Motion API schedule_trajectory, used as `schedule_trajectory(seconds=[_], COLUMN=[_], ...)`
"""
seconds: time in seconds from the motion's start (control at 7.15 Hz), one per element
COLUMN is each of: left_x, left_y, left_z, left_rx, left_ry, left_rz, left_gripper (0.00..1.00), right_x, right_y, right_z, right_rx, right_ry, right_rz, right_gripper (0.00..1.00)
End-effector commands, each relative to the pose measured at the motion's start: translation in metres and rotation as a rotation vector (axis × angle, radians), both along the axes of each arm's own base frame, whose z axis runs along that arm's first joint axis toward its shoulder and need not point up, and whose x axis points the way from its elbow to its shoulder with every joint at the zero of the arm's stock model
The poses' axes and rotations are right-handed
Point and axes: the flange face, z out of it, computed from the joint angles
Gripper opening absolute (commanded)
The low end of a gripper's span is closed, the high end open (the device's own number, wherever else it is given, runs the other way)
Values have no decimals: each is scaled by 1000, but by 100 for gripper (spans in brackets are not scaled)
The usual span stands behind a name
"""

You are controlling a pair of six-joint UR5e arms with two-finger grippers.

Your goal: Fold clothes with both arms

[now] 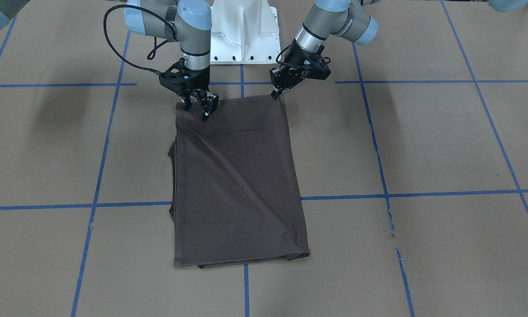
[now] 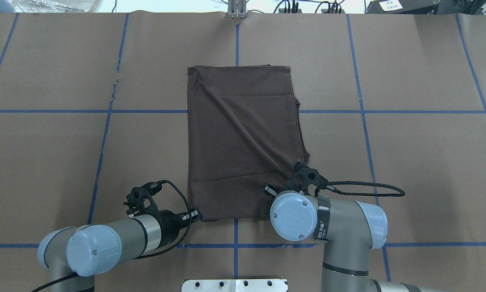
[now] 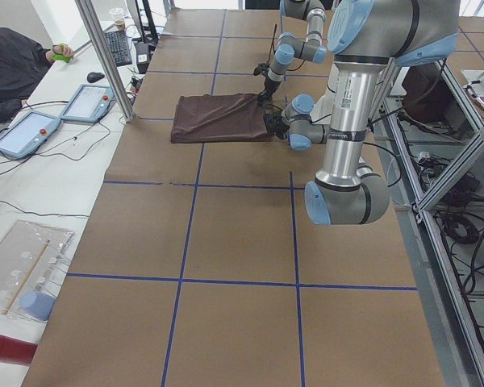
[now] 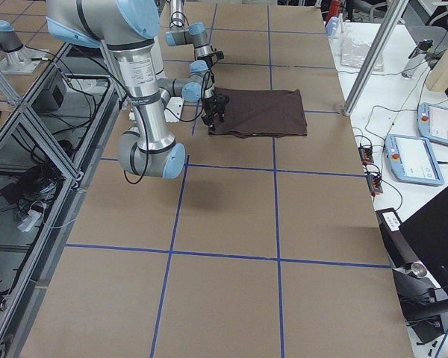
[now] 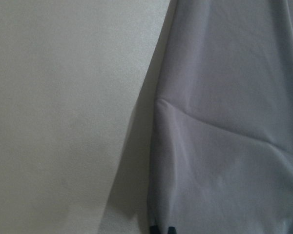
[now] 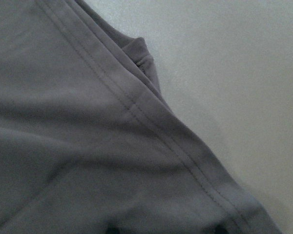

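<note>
The far hem of the dark grey-brown T-shirt is lying loose. So the far half will come along toward me and stay flat on the table when I lift the near end and pull it back.
The dark grey-brown T-shirt lies folded into a long rectangle on the brown table, logo and collar hidden. It runs away from the robot in the overhead view. My left gripper is shut on the shirt's near corner, and in the left wrist view the cloth tents up toward the closed tips. My right gripper stands open over the other near corner, its fingers down on the cloth. The right wrist view shows the stitched hem. In the overhead view the right arm's wrist hides that gripper.
The white pedestal base stands just behind the shirt's near edge. Blue tape lines grid the brown paper. A seated person and control tablets are beyond the table's far side, next to a metal post.
</note>
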Motion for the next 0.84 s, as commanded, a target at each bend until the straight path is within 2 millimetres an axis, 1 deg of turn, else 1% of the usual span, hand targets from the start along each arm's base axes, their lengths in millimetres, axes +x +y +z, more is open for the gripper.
schedule_trajectory(seconds=[0.0,0.14,0.28,0.7], left_x=[0,0,0,0], left_y=[0,0,1,1], left_z=[0,0,-1,-2], left_rx=[1,1,1,2], left_ry=[-1,-1,1,4], left_rz=[0,0,2,2], left_gripper=[0,0,0,0], right_x=[0,0,0,3], right_y=[0,0,-1,-4], right_z=[-1,-1,-1,-15], right_rx=[-18,-19,-23,-27], right_ry=[-14,-16,-18,-49], right_rz=[34,49,56,74], right_gripper=[14,0,0,0])
